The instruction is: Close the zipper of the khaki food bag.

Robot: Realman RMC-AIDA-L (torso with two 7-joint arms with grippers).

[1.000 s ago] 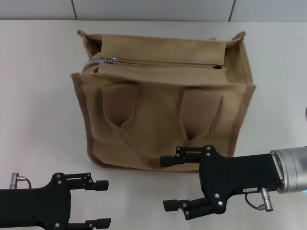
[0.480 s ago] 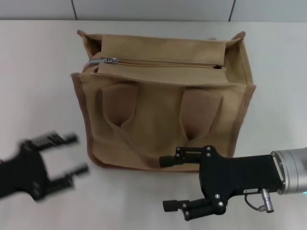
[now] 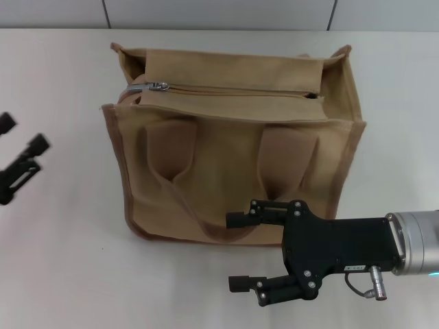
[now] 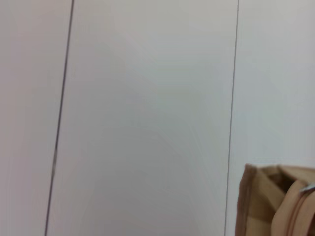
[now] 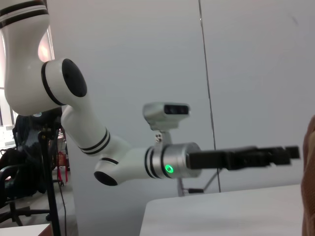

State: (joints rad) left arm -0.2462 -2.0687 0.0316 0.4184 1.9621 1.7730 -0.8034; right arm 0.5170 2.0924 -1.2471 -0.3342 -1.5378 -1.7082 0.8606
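My left gripper needs to tighten the zipper's tail, which bends down loose beside the silver slider, by pulling its end tight before my right gripper takes the slider.
The khaki food bag stands upright in the middle of the table, a looped handle hanging down the front. The zipper runs along the top, with the silver slider at its left end and a small dark gap at its right end. My left gripper is open and empty at the far left, well apart from the bag. My right gripper is open and empty just in front of the bag's lower front edge. The left wrist view shows a bag corner. The right wrist view shows the left gripper farther off.
The bag stands on a white table. A grey panelled wall runs behind the table. Bare table surface lies to the left and right of the bag.
My left gripper has swung from the front left corner up and out to the far left edge. My right gripper has shifted slightly higher and to the left. The bag has not moved.
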